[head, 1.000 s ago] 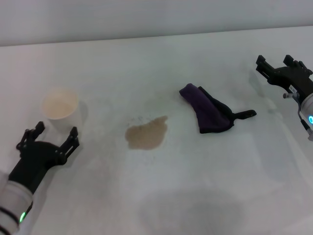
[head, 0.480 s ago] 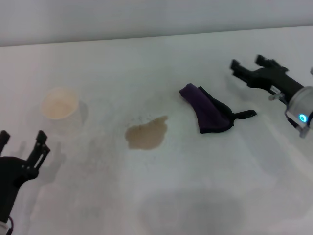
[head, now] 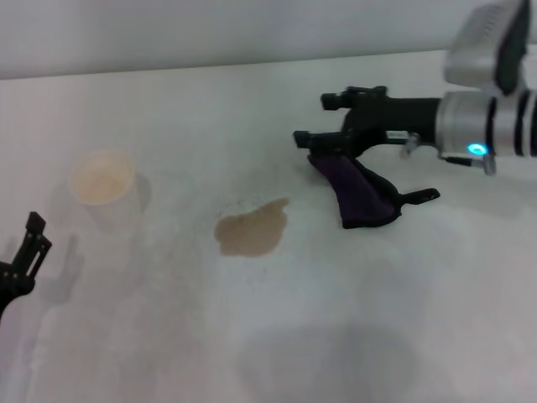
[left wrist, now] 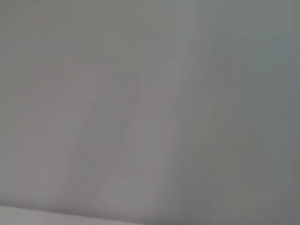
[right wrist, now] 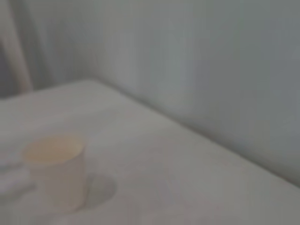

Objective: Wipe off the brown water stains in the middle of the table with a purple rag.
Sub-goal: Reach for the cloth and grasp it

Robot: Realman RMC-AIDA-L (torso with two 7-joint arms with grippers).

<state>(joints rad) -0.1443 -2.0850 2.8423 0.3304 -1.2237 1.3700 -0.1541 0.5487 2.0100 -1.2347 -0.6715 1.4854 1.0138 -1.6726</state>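
Note:
I expect the brown water stains (head: 251, 231) to come off and some specks to stay when I wipe, because faint grey specks (head: 243, 203) are around the edges of the stains.
The purple rag (head: 361, 192) lies crumpled on the white table (head: 268, 336), right of centre, its thin black tail pointing right. The brown water stains (head: 252, 230) form a tan blotch at the table's middle, left of the rag. My right gripper (head: 317, 119) reaches in from the right, open, its fingers hovering just over the rag's far left end. My left gripper (head: 21, 260) is at the left edge, mostly out of frame, away from the stain.
A white paper cup (head: 104, 187) with a tan-looking inside stands at the left; it also shows in the right wrist view (right wrist: 55, 171). A grey wall runs behind the table's far edge. The left wrist view shows only blank grey.
My right gripper has swung in from the far right to above the rag's left end. My left arm has pulled back up and left, away from the cup.

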